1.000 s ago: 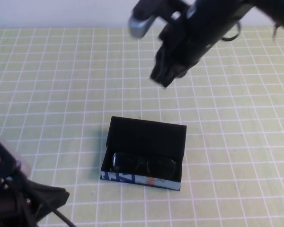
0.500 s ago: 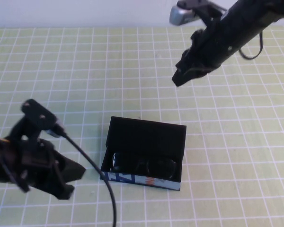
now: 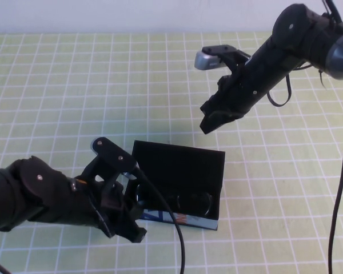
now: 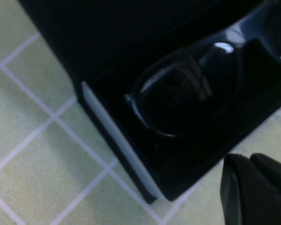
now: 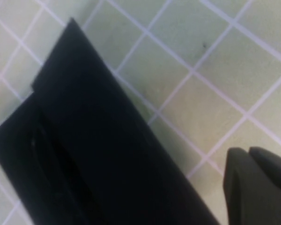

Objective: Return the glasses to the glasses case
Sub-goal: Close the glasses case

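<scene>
The case's lid (image 3: 178, 170) is standing up behind the glasses, so my right gripper should come from behind the lid's top edge (image 3: 178, 146) and push the lid closed.
The black glasses case (image 3: 177, 171) stands open on the green grid mat, its lid raised at the back and its blue, white and orange front (image 3: 171, 217) facing me. The black glasses (image 3: 186, 201) lie inside; the left wrist view shows one lens (image 4: 187, 91) in the case (image 4: 117, 140). My left gripper (image 3: 131, 231) is shut and empty, low at the case's front left corner; it shows in its wrist view (image 4: 255, 190). My right gripper (image 3: 208, 124) is shut and empty, above and behind the case's right end, whose lid (image 5: 98, 140) shows under it (image 5: 257, 180).
The green mat with white grid lines (image 3: 74, 85) covers the table. A pale wall edge (image 3: 103, 17) runs along the back. A black cable (image 3: 171, 240) trails from the left arm across the case's front.
My left arm has come in from the lower left to the case's front left corner. My right gripper has swung right and then dropped lower, nearer the case. The glasses have not moved.
</scene>
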Tool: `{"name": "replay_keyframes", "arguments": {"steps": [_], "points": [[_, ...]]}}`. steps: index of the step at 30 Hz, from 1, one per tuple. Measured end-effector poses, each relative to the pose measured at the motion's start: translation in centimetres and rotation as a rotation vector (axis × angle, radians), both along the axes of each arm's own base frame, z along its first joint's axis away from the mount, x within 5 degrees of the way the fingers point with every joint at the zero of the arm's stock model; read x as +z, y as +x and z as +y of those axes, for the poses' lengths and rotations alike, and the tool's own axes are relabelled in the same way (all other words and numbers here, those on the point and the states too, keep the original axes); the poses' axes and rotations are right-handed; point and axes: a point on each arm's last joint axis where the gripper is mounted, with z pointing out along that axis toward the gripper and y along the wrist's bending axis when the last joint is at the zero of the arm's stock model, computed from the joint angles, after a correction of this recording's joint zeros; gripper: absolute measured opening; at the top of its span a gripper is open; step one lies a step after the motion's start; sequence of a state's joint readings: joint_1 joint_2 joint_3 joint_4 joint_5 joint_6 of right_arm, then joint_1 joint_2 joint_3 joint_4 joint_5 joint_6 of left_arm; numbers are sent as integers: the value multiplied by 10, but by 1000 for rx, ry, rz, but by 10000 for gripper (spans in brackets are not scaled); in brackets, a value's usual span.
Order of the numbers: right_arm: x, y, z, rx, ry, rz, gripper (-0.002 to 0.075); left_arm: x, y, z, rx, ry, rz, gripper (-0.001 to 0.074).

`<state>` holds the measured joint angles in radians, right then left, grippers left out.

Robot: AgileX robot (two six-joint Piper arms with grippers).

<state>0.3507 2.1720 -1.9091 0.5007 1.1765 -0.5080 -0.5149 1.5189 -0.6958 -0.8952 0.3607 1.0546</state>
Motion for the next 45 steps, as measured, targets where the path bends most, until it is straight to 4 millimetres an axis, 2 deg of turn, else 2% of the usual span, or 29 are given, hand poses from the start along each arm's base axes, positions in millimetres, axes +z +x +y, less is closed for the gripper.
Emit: {"name": "replay_keyframes", "arguments": {"steps": [3, 16, 27, 34, 38, 45], "points": [[-13, 4, 1, -4, -12, 18, -16, -8, 4, -1, 46, -5, 19, -3], [-50, 7, 7, 27, 5, 111, -17, -9, 8, -4, 95, -38, 42, -3], [-41, 4, 16, 74, 119, 107, -18, -9, 8, -4, 98, -41, 44, -3], [-8, -9, 24, 79, 142, 70, -18, -9, 8, -4, 95, -40, 42, -3], [3, -28, 35, 115, 134, 69, -18, -9, 8, -4, 91, -38, 39, -3], [-12, -56, 50, 178, 83, 136, -18, -9, 8, -4, 78, -30, 31, -3]]}}
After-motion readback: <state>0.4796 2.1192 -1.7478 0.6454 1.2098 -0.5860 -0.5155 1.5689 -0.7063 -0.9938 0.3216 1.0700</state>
